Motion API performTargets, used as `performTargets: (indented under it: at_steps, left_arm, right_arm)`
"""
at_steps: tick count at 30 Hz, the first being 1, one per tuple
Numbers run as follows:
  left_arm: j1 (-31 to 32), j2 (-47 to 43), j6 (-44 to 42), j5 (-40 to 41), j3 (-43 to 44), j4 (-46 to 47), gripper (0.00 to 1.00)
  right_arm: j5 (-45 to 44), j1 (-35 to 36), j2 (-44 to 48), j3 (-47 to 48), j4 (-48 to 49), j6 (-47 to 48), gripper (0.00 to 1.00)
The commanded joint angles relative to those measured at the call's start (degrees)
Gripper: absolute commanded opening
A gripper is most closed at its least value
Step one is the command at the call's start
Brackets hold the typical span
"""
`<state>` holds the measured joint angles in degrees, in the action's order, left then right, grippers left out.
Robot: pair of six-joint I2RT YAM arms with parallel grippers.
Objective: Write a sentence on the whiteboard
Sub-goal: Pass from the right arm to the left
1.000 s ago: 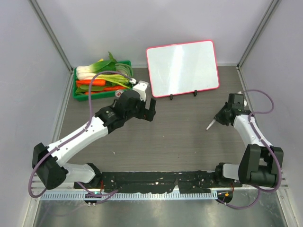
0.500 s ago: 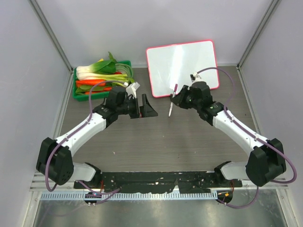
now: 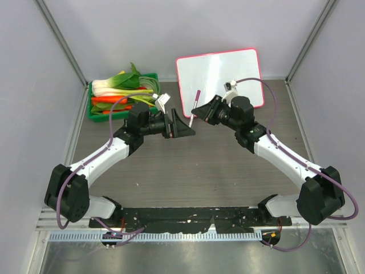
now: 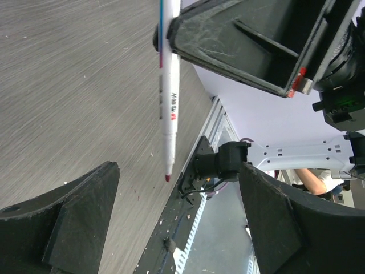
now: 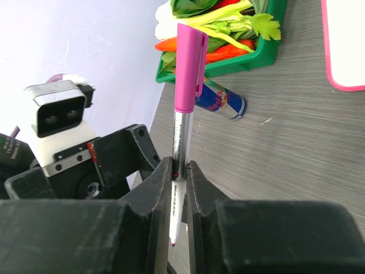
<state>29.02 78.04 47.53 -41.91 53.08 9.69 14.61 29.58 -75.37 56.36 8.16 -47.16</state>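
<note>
The robot has the whiteboard far back (image 3: 219, 81) and the pen in its right gripper, so its left gripper should take the pen (image 3: 191, 120) before its right gripper pulls the whiteboard closer.
The whiteboard (image 3: 219, 80), white with a pink-red frame, leans on two black feet at the back of the table; its corner (image 5: 345, 40) shows in the right wrist view. Its face looks blank, so the sentence is not in view. My right gripper (image 3: 201, 114) (image 5: 178, 188) is shut on a white pen (image 3: 194, 107) (image 5: 181, 142), magenta cap up and red tip down. My left gripper (image 3: 185, 125) (image 4: 179, 222) stands open just left of it. The pen (image 4: 170, 91) hangs in front of the left jaws, apart from both fingers.
A green crate (image 3: 100, 118) (image 5: 268, 48) of vegetables stands at the back left. A blue drink can (image 5: 219, 104) stands on the table beside it. Grey walls close in both sides, and the arm bases sit along the near edge.
My right arm swung from the right side to the centre in front of the board, carrying the pen. The left gripper turned to face it and moved slightly right.
</note>
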Motion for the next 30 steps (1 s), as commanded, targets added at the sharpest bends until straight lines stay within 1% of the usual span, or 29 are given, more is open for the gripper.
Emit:
performTargets:
  at_steps: [1, 8, 12, 17, 18, 21, 22, 24, 25, 27, 28, 29, 30]
  left_arm:
    - [-0.27, 0.97, -1.73, -0.37, 1.50, 1.92, 0.87]
    - [-0.19, 1.76, -5.07, 2.71, 3.96, -0.29, 0.79]
    - [-0.10, 3.34, -5.08, 2.36, 5.89, 0.24, 0.67]
    - [-0.19, 4.93, -4.73, 1.92, 7.48, 0.94, 0.63]
    - [-0.19, 5.28, -4.73, 1.83, 7.56, 1.03, 0.58]
    - [-0.19, 5.81, -4.64, 1.66, 7.57, 1.12, 0.27]
    - [-0.19, 5.81, -4.64, 1.40, 7.56, 1.03, 0.18]
    - [-0.19, 5.72, -4.73, 1.66, 7.39, 0.68, 0.06]
    - [-0.19, 5.37, -4.90, 1.92, 7.30, 0.42, 0.00]
    - [-0.19, 4.76, -5.34, 2.71, 6.95, -0.46, 0.00]
    - [-0.19, 4.32, -5.78, 3.15, 6.86, -0.81, 0.00]
    - [-0.19, 3.88, -6.13, 3.76, 6.69, -1.60, 0.00]
    - [-0.27, 3.35, -6.48, 4.46, 6.51, -2.30, 0.00]
  right_arm:
    - [3.05, 0.48, 0.58, 0.59, 4.93, -2.94, 0.01]
    - [5.16, 0.56, 1.11, -0.02, 4.67, -3.91, 0.02]
    - [5.60, 0.83, 1.54, -0.90, 5.11, -4.87, 0.01]
    - [5.60, 1.00, 2.33, -1.51, 5.11, -4.96, 0.01]
    - [5.34, 0.92, 2.42, -1.60, 5.11, -4.96, 0.01]
    - [5.25, 0.91, 2.86, -1.69, 5.11, -5.23, 0.01]
    - [5.08, 1.00, 2.86, -1.69, 4.93, -5.31, 0.02]
    - [4.64, 0.91, 3.13, -1.69, 4.67, -5.31, 0.02]
    - [4.03, 1.00, 3.21, -1.52, 4.32, -5.31, 0.04]
    - [3.24, 0.91, 3.30, -0.90, 3.00, -4.88, 0.12]
    - [2.97, 0.91, 3.39, -0.64, 1.61, -4.61, 0.21]
    - [2.44, 0.91, 3.30, 0.06, 0.90, -3.74, 0.25]
    - [2.18, 0.91, 3.22, 0.85, -0.59, -3.30, 0.34]
